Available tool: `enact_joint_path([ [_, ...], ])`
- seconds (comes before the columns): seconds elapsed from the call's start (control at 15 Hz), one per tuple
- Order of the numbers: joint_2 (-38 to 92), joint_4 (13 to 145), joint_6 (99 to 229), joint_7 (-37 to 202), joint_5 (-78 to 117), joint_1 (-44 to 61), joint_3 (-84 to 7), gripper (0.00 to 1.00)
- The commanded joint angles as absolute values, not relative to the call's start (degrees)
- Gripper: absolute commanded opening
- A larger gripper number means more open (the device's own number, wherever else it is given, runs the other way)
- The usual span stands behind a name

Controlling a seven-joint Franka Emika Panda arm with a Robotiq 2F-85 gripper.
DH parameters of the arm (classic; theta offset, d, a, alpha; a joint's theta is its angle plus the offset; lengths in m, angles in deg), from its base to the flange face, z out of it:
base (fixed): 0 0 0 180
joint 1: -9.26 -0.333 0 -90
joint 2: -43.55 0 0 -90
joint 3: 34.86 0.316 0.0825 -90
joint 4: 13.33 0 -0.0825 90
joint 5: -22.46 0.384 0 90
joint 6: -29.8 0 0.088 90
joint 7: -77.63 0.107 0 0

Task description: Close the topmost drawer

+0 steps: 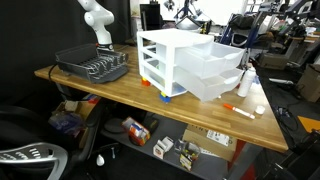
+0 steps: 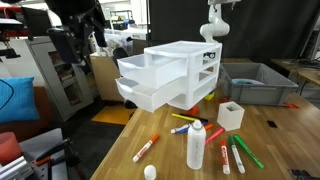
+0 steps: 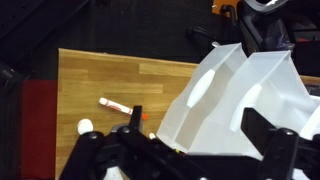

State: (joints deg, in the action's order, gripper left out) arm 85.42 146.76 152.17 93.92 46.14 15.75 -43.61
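Note:
The topmost drawer (image 1: pixel 211 60) is on its own level above the lower drawer's separate front (image 1: pixel 222 86), so I expect it to slide straight in by itself when I push it.
The small white-framed drawer unit (image 1: pixel 165 60) stands on the wooden table in both exterior views. Its topmost drawer (image 1: pixel 215 52), translucent white and shallow, is pulled far out; it also shows in an exterior view (image 2: pixel 142 66). The drawer below it (image 1: pixel 215 85) is pulled out too. My gripper (image 3: pixel 195 125) is open and empty, its two black fingers spread in front of the open drawers (image 3: pixel 225 90), touching nothing. Another white arm (image 2: pixel 213 22), not mine, rises behind the unit; mine reaches in from the open-drawer side. In the wrist view I cannot tell which of the two open drawers is the top one.
A dark dish rack (image 1: pixel 95 65) sits on one end of the table. A grey bin (image 2: pixel 250 82) is beside the unit. A white bottle (image 2: pixel 196 146), a small white cup (image 2: pixel 230 114) and several markers (image 2: pixel 240 155) lie on the table beside the unit, by the open drawers.

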Motion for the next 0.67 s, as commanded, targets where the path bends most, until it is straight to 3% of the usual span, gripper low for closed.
enact_joint_path([
  [0.0,84.03,146.56,157.20,88.35,51.16,14.99,-45.49,1.00],
  [0.6,77.21,146.68,160.60,80.87,60.68,10.30,-46.30,0.97],
])
